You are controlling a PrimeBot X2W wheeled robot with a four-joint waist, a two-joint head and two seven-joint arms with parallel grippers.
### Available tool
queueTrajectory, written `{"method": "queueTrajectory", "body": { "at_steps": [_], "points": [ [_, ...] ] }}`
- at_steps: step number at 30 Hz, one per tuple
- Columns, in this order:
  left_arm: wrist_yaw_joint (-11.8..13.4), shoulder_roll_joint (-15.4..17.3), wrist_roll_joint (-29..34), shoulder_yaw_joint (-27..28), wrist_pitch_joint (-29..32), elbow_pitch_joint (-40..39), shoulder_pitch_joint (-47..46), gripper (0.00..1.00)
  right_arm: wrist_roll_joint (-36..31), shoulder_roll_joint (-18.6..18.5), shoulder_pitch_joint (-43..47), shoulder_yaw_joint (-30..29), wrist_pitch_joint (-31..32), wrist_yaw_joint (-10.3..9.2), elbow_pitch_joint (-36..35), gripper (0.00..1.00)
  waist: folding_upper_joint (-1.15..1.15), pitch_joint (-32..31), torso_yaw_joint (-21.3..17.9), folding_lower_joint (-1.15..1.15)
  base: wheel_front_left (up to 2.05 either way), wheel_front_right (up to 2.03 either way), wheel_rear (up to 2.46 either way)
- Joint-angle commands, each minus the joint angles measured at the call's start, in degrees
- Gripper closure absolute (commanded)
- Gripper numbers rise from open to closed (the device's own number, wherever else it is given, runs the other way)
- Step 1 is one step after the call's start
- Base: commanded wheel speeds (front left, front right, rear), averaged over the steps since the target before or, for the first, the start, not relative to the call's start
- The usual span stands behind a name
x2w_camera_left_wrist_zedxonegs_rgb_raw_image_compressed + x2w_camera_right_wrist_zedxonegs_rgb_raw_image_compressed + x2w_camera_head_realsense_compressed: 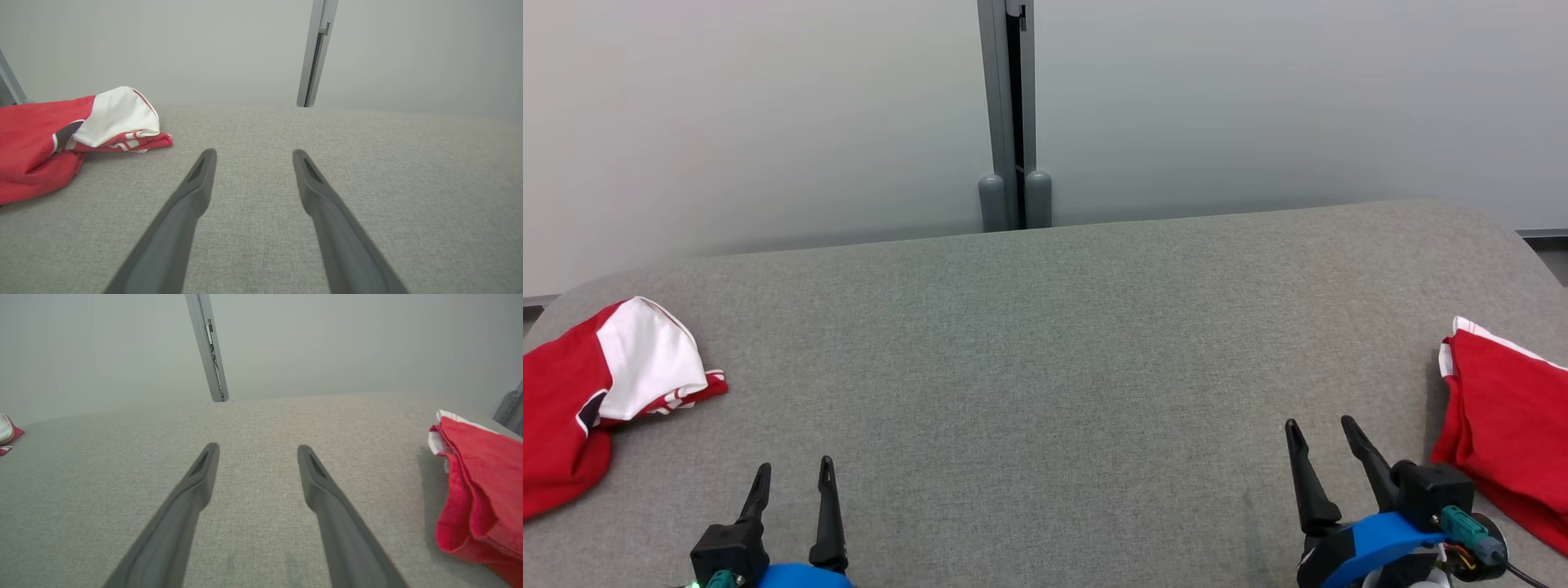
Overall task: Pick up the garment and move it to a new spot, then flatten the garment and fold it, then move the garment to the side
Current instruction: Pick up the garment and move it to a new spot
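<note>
The crumpled garment (562, 416) will show hidden black letters when I pull it flat, because a white-edged black patch (591, 411) is peeking out of a fold.
A crumpled red and white garment (596, 384) lies at the left edge of the grey padded surface (1045, 343); the left wrist view has this garment (61, 134) at its left. A folded red garment (1511, 433) lies at the right edge, seen as red cloth (478, 490) at the right of the right wrist view. My left gripper (792, 469) stands open low at the front left, right of the crumpled garment and apart from it. My right gripper (1321, 425) stands open at the front right, just left of the folded cloth. Nothing is between the fingers of either.
A pale wall with a grey vertical post (1010, 114) rises behind the surface's far edge. The broad middle of the padded surface lies between the two garments. A grey metal fitting (508, 408) shows past the right end.
</note>
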Motion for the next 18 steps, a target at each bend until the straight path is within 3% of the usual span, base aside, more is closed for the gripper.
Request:
{"method": "queueTrajectory", "body": {
  "at_steps": [1,11,18],
  "points": [
    [0.26,-0.06,-0.29,-0.24,-0.15,-0.19,0.57,0.00,-0.01,-0.20,0.87,0.11,-0.17,0.03,-0.31,0.00,0.01,0.03,0.05,0.01,0.00,0.00,0.00],
    [0.43,-0.05,-0.54,-0.09,-0.15,-0.17,-0.39,0.00,0.63,-0.19,0.32,0.72,-0.17,0.03,-0.56,0.00,0.01,0.94,1.49,0.01,0.00,0.00,0.00],
    [0.12,-0.02,-0.22,0.47,-0.15,0.15,-1.20,0.00,1.86,-0.18,0.68,2.08,-0.17,0.03,-0.60,0.00,0.01,1.57,8.47,0.01,0.00,0.00,0.00]
  ]
}}
